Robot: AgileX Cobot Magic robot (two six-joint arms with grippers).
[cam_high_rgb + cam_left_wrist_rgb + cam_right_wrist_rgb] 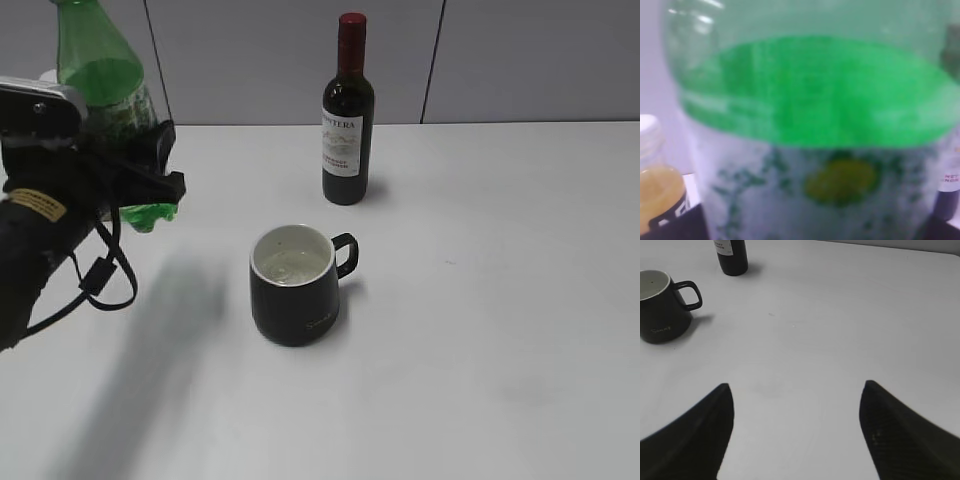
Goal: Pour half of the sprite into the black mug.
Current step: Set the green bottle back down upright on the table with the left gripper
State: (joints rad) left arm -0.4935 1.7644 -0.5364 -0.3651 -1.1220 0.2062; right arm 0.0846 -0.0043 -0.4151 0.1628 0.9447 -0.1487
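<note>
The black mug holds liquid [292, 264] and the table [212, 236] beside it is clear, so the robot's left gripper goes on moving the upright sprite there until the sprite's base sits flat.
The sprite [103, 75] is a transparent green bottle with a pale label, held upright at the far left, its base off the table. My left gripper [150, 175] is shut on the sprite around its label. The bottle fills most of the left wrist view [810, 100], blurred, with the jaws' tips at the lower corners there. The black mug [296, 285] stands mid-table, handle to the right, with clear liquid inside. It also shows at the top left of the right wrist view [662, 305]. My right gripper [796, 390] is open and empty above bare table.
A dark wine bottle [347, 115] with a red cap stands behind the mug; its base shows in the right wrist view [731, 257]. An orange juice bottle [657, 185] with a white cap is at the left of the left wrist view. The white table [500, 300] spreads right.
</note>
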